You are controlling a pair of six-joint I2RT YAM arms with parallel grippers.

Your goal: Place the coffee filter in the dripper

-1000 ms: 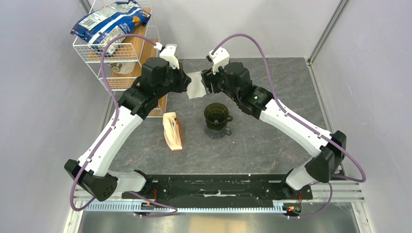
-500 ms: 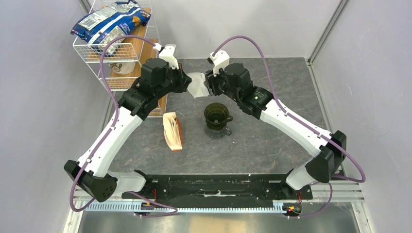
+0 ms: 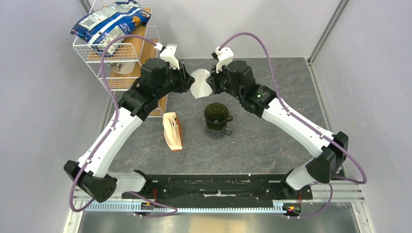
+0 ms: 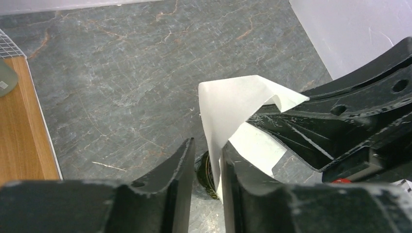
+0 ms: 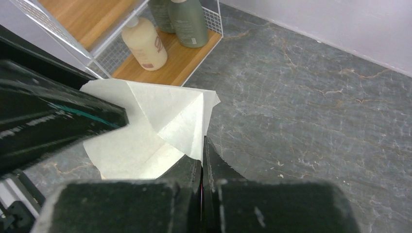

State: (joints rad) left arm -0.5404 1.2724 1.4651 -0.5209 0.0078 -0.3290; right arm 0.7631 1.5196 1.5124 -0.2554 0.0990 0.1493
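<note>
My left gripper should open, reach farther over the filter (image 3: 199, 84) and pinch it before my right gripper opens, because the coffee filter's edge (image 4: 212, 131) is loose at the ends of my left gripper's fingers.
The white coffee filter (image 3: 200, 83) hangs in the air between both grippers, behind the dripper (image 3: 216, 114), which stands on the grey table. My right gripper (image 3: 211, 83) is shut on the filter's edge (image 5: 155, 121), its fingers pinched together (image 5: 202, 145). My left gripper (image 3: 187, 81) stands open by a narrow gap (image 4: 208, 145). The filter (image 4: 233, 104) lies against the left gripper's right finger, free of the other. Part of the dark dripper (image 4: 206, 171) shows below, through that gap.
A tan, orange-edged packet of filters (image 3: 172, 131) lies left of the dripper. A white wire rack (image 3: 116, 48) with a blue bag (image 3: 109, 22) on top stands at the back left. Bottles (image 5: 144, 43) sit on its wooden shelf (image 4: 19, 121).
My right gripper has shut on the filter. My left gripper's jaws have parted from it. The filter has shifted slightly right and up.
</note>
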